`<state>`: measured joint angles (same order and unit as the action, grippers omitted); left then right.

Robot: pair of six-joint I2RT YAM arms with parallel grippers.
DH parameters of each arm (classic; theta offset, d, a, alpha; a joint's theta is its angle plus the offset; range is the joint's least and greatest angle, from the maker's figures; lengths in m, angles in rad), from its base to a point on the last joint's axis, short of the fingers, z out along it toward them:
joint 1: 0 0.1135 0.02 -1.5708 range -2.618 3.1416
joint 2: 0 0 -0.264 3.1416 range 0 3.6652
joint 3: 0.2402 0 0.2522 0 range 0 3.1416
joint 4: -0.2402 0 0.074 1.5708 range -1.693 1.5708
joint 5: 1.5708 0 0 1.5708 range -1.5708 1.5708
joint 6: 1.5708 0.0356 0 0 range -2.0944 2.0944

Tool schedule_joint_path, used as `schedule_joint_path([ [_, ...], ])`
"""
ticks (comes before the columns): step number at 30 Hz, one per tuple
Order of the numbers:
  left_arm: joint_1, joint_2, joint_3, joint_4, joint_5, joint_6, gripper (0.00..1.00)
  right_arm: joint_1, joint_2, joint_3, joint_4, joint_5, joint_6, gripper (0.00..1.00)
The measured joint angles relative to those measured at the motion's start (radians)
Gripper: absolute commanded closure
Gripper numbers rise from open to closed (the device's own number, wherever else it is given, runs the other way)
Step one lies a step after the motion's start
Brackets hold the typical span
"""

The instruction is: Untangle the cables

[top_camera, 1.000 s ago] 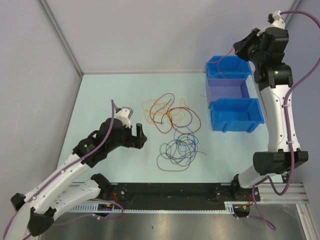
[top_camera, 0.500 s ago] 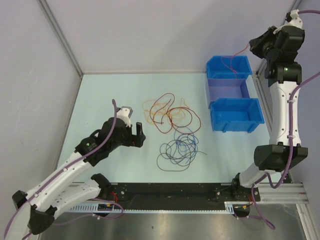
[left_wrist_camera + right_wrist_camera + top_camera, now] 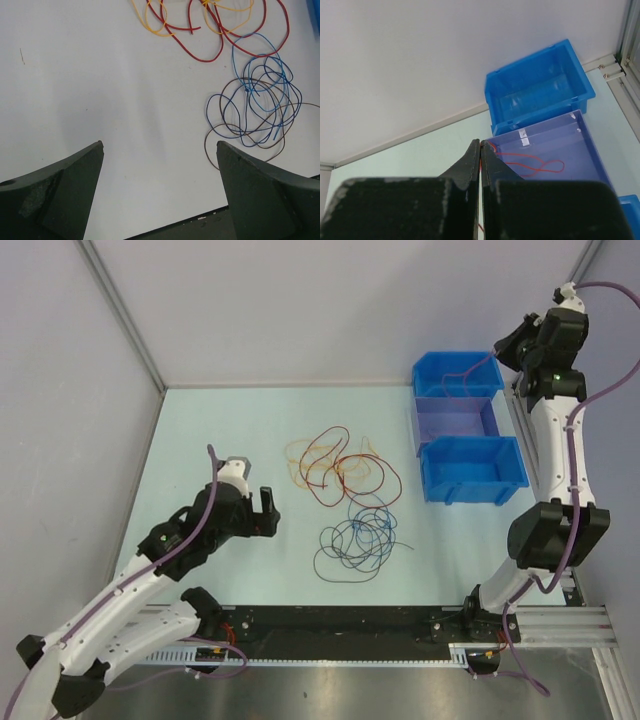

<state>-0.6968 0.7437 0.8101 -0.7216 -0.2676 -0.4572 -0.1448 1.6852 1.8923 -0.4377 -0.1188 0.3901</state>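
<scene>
The thin red cable's loop (image 3: 563,165) hangs in the air above the bins, away from the tangle, so my right gripper should keep going down toward the purple bin (image 3: 456,421) until the cable's end can drop inside.
Several cables lie in loose loops mid-table: dark red (image 3: 340,465) and orange (image 3: 300,455) at the back, a blue and black tangle (image 3: 360,535) in front. My left gripper (image 3: 268,510) hovers left of that tangle, jaws wide and empty. The left wrist view shows the red cable (image 3: 220,30), orange cable (image 3: 150,25) and blue tangle (image 3: 265,85) ahead of the left gripper (image 3: 160,145). My right gripper (image 3: 505,345) is raised over the bins, shut on a thin red cable (image 3: 540,162) whose loop hangs in the air above them (image 3: 590,150); the right gripper's jaws (image 3: 480,142) pinch its end.
Three bins stand in a row at the back right: a blue bin (image 3: 458,372), the purple bin (image 3: 455,420) and another blue bin (image 3: 472,470). Walls close the left and back sides. A black rail (image 3: 340,625) runs along the near edge.
My right gripper has swung lower and to the right with the red cable, now dangling above the bins. The left gripper has drawn back slightly to the left, away from the tangle.
</scene>
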Motion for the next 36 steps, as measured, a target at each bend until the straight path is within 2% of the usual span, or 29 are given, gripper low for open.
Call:
schedule_joint_path([
  [7, -0.061, 0.003, 0.000, -0.021, -0.021, -0.016, 0.01, -0.001, -0.002, -0.116, 0.093, -0.002, -0.019, 1.00],
  [12, -0.066, 0.020, 0.000, -0.026, -0.048, -0.016, 0.00, -0.001, 0.003, -0.259, 0.138, -0.002, -0.019, 1.00],
  [15, -0.066, 0.018, 0.000, -0.025, -0.054, -0.015, 0.00, -0.002, 0.022, -0.291, 0.154, -0.005, -0.013, 1.00],
  [27, -0.066, 0.015, 0.000, -0.024, -0.061, -0.015, 0.00, -0.002, 0.201, -0.299, 0.168, -0.049, 0.028, 1.00],
  [32, -0.066, 0.006, 0.000, -0.024, -0.062, -0.015, 0.00, -0.009, 0.241, -0.237, 0.125, -0.039, 0.038, 1.00],
  [34, -0.066, 0.001, 0.000, -0.024, -0.062, -0.014, 0.00, -0.017, 0.262, -0.188, 0.103, -0.032, 0.047, 0.96],
  [35, -0.066, -0.003, 0.000, -0.023, -0.063, -0.015, 0.00, -0.022, 0.274, -0.156, 0.087, -0.028, 0.051, 0.89],
  [36, -0.066, -0.008, 0.000, -0.023, -0.063, -0.014, 0.01, -0.027, 0.288, -0.125, 0.077, -0.023, 0.055, 0.77],
])
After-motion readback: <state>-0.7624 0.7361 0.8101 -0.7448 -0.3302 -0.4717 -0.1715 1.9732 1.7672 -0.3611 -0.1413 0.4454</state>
